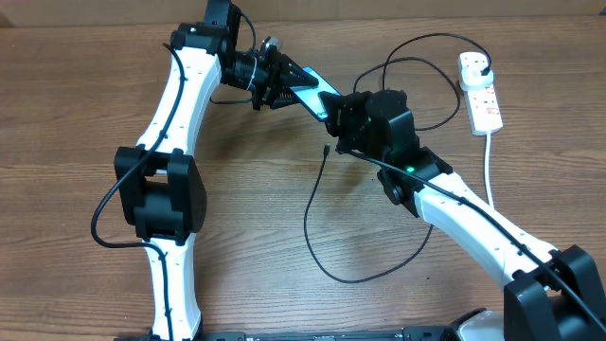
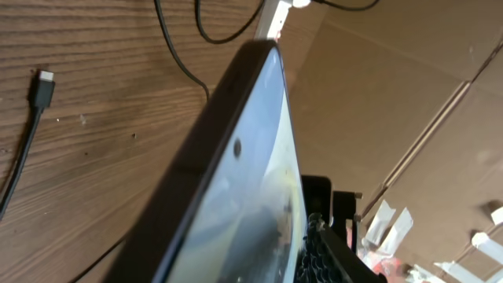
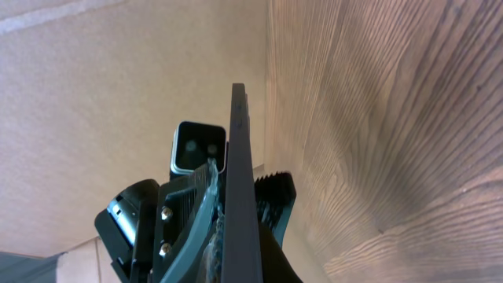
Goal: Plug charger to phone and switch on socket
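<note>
I should hold the phone with my left gripper alone, because my right gripper is closed on the phone's end (image 1: 327,86) and needs to be free for the charger's loose connector (image 1: 327,151).
The phone (image 1: 308,95), its blue screen lit, is held up off the table between both grippers. My right gripper (image 1: 343,112) is shut on its right end; the right wrist view shows the phone (image 3: 238,134) edge-on, clamped between the fingers (image 3: 275,192). My left gripper (image 1: 281,87) stands around the phone's left end. In the left wrist view one pad (image 2: 326,244) lies at the screen (image 2: 244,181) and the other finger is hidden. The charger's connector tip (image 1: 326,149) (image 2: 43,82) lies loose on the table, and its plug (image 1: 476,66) sits in the socket (image 1: 485,102).
The black cable loops over the wood table (image 1: 317,251) below the phone. A thick white cord (image 1: 490,161) runs down from the socket, close to my right arm (image 1: 473,218). A cardboard wall (image 2: 377,102) stands behind the table.
</note>
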You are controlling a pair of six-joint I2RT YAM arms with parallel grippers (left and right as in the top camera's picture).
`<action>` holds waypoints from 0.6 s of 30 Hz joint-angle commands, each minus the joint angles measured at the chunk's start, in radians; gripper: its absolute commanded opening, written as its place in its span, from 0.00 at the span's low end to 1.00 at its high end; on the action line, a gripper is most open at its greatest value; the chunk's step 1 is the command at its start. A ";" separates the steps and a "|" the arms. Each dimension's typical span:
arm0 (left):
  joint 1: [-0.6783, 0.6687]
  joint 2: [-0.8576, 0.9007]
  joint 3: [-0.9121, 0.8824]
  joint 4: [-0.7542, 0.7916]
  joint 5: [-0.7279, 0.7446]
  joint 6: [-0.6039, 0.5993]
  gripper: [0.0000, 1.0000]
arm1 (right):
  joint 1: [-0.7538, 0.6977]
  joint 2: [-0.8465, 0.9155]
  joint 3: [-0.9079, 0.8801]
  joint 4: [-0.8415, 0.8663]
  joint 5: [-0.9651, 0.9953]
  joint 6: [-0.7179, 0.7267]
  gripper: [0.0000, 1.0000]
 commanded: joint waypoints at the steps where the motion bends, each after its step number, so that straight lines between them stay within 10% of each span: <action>1: -0.014 -0.003 0.021 0.023 -0.001 -0.043 0.33 | 0.020 -0.038 0.042 0.012 -0.095 0.077 0.04; 14: -0.020 -0.003 0.021 0.035 0.025 -0.146 0.23 | 0.025 -0.021 0.042 0.007 -0.095 0.117 0.04; 18: -0.020 -0.003 0.021 0.035 0.029 -0.169 0.04 | 0.030 -0.019 0.041 0.007 -0.098 0.117 0.04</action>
